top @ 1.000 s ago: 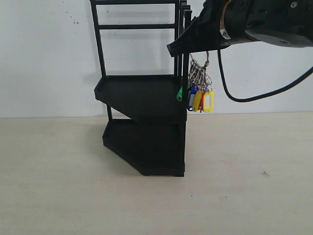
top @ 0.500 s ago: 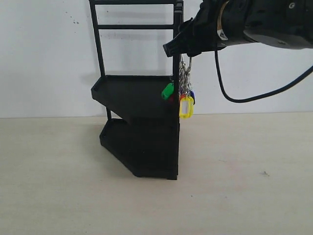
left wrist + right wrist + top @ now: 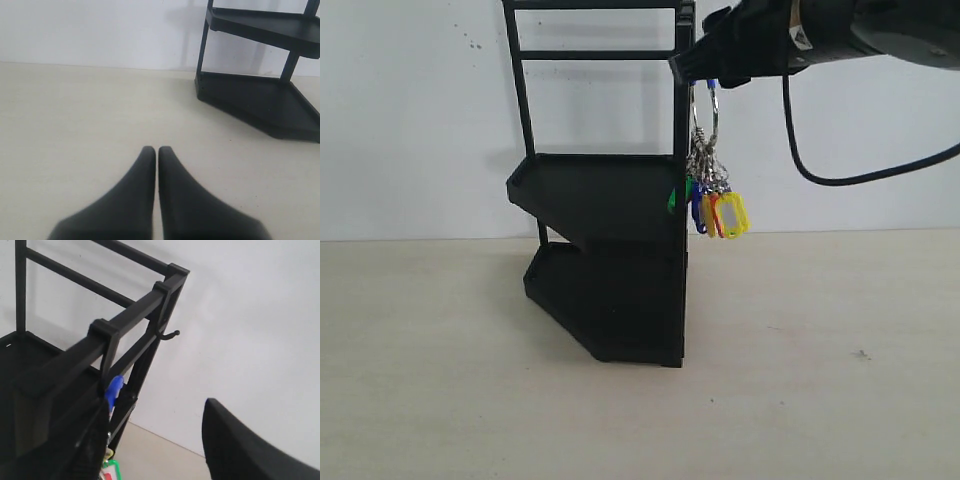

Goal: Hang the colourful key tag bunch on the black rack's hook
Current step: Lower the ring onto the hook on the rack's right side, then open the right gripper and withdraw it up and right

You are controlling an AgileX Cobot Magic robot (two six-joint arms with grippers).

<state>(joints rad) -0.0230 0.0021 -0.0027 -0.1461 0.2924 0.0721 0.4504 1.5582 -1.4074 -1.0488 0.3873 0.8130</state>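
The colourful key tag bunch (image 3: 712, 195) will keep hanging when the robot backs away, because a black piece (image 3: 108, 359) like the empty hook's meets the ring's blue sleeve.
The black rack (image 3: 610, 200) stands at the middle back of the table. My right gripper (image 3: 695, 68) is at the top of its right upright post, open, with its fingers wide apart (image 3: 156, 405). The colourful key tag bunch (image 3: 720, 212) hangs just below it on its large ring (image 3: 706, 110). The ring's blue sleeve (image 3: 114, 388) lies against the post beside one finger; what carries it is hidden. A small upturned hook (image 3: 169, 333) farther along the top bar is empty. My left gripper (image 3: 156, 150) is shut and empty, low over the table.
A black cable (image 3: 820, 175) loops down from the right arm. The rack's lower tray (image 3: 255, 102) lies ahead of the left gripper. Behind everything is a white wall (image 3: 420, 120).
The rack shifted slightly left, then stayed. My right gripper rose a little and the bunch swung out to the right of the post, with more of its ring showing.
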